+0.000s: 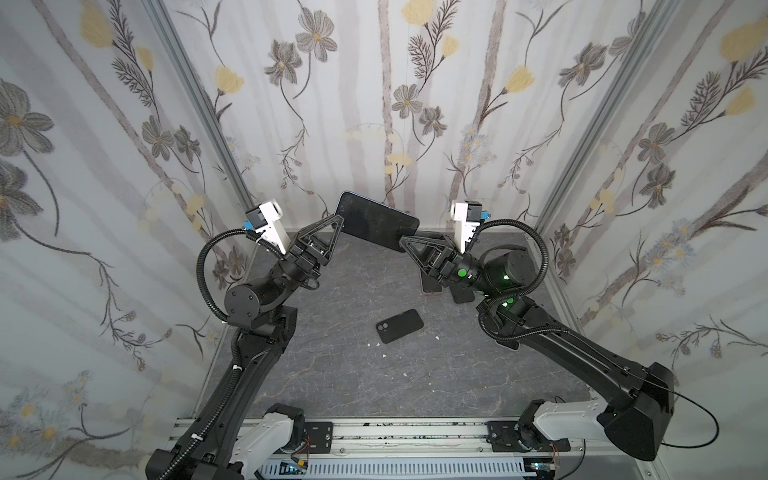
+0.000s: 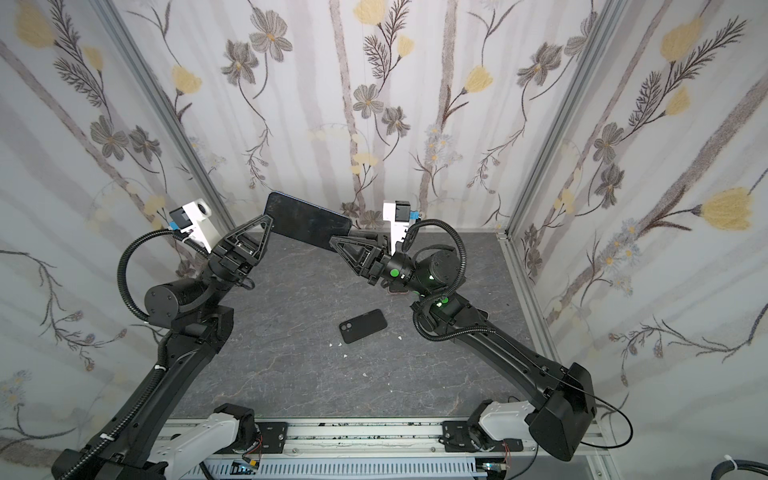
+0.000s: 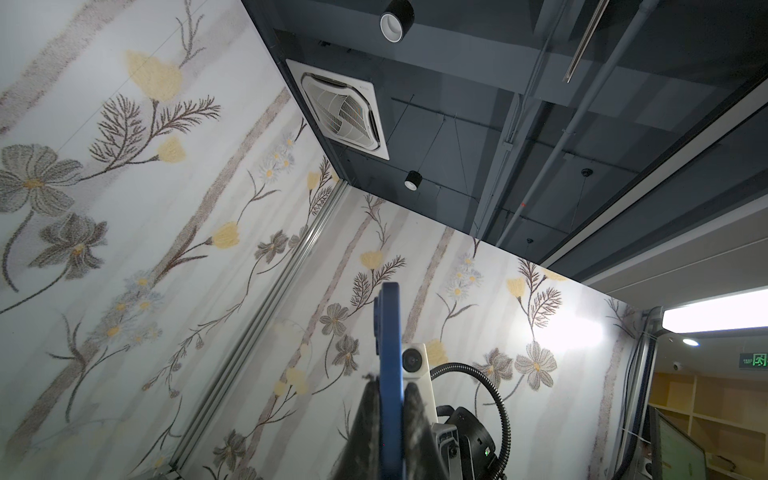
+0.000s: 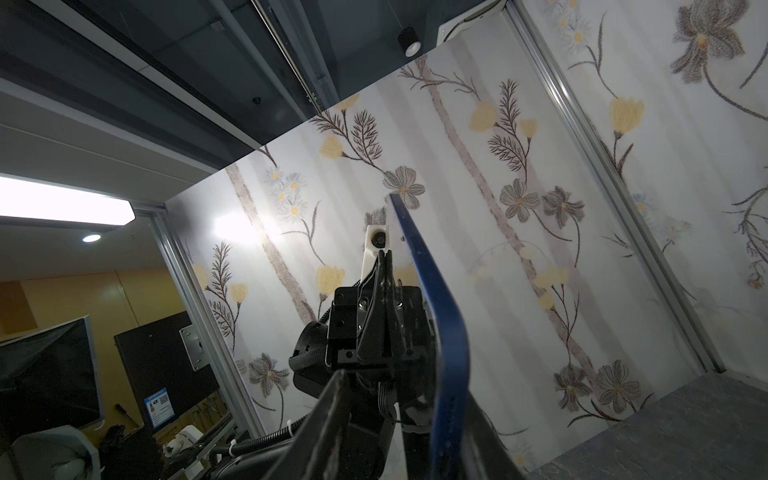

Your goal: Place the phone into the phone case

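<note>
The robot's left gripper covers the phone's camera end (image 1: 348,209) that goes into the case first, so the right gripper should hold the opposite end (image 1: 405,229) and the left gripper should hold the case.
The phone (image 1: 376,222) (image 2: 309,226), with a blue rim and a dark screen, is held in the air over the back of the table. My left gripper (image 1: 338,226) (image 2: 269,224) is shut on its left end; in the left wrist view both fingers press the blue edge (image 3: 390,374). My right gripper (image 1: 405,245) (image 2: 334,245) straddles the phone's right end. In the right wrist view the phone (image 4: 449,353) lies against one finger, and a gap separates it from the other finger (image 4: 332,415). The black phone case (image 1: 400,326) (image 2: 363,326) lies flat mid-table, open side facing up.
Under my right wrist lie a pink-edged flat item (image 1: 430,286) and a dark flat item (image 1: 463,295), both partly hidden. Small white scraps (image 1: 380,344) dot the grey stone-patterned table (image 1: 332,374). Floral walls close in on three sides; a metal rail (image 1: 407,432) runs along the front.
</note>
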Action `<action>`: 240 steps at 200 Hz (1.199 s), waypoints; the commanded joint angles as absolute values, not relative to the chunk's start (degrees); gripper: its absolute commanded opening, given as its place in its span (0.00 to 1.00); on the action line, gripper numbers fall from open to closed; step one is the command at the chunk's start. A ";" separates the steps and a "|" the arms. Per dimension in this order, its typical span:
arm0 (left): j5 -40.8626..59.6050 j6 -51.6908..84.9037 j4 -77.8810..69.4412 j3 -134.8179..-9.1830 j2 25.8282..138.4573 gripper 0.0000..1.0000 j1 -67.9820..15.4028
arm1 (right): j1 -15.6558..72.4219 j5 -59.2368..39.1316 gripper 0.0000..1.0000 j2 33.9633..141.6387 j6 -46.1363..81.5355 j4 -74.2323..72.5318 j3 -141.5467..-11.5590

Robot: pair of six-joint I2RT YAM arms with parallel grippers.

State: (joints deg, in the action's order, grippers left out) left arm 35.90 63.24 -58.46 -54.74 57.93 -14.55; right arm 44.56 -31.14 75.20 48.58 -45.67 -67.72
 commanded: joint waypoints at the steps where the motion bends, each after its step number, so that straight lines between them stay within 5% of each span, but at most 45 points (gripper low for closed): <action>1: 34.64 63.96 -61.72 -55.00 58.27 0.00 -15.41 | 44.65 -32.61 0.29 75.02 49.05 -49.62 -68.17; 35: 34.83 61.87 -59.12 -53.59 58.04 0.00 -16.01 | 44.65 -29.33 0.01 73.46 48.54 -49.77 -65.78; 64: 33.20 57.75 -51.28 -52.86 56.40 0.00 -16.03 | 44.39 -26.86 0.00 71.91 47.66 -48.15 -64.23; 81: 29.58 52.69 -40.46 -54.05 55.10 0.57 -16.06 | 43.97 -25.45 0.00 71.06 47.29 -46.37 -63.81; 97: 23.86 48.01 -31.67 -54.75 53.71 0.73 -15.97 | 43.14 -23.44 0.00 69.99 46.32 -42.04 -63.67; 145: 4.88 40.12 -6.99 -52.25 52.71 0.74 -15.98 | 36.38 -18.45 0.00 67.30 41.82 -17.32 -64.55; 240: 12.26 33.49 9.13 -45.46 71.77 0.64 -20.45 | 26.19 -29.95 0.00 85.12 23.44 28.52 -69.63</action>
State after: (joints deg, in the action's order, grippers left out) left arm 10.98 35.68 6.39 -47.09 70.19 -18.98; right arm 26.28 -24.34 81.91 30.17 18.33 -68.10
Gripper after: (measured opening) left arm 0.646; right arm 0.083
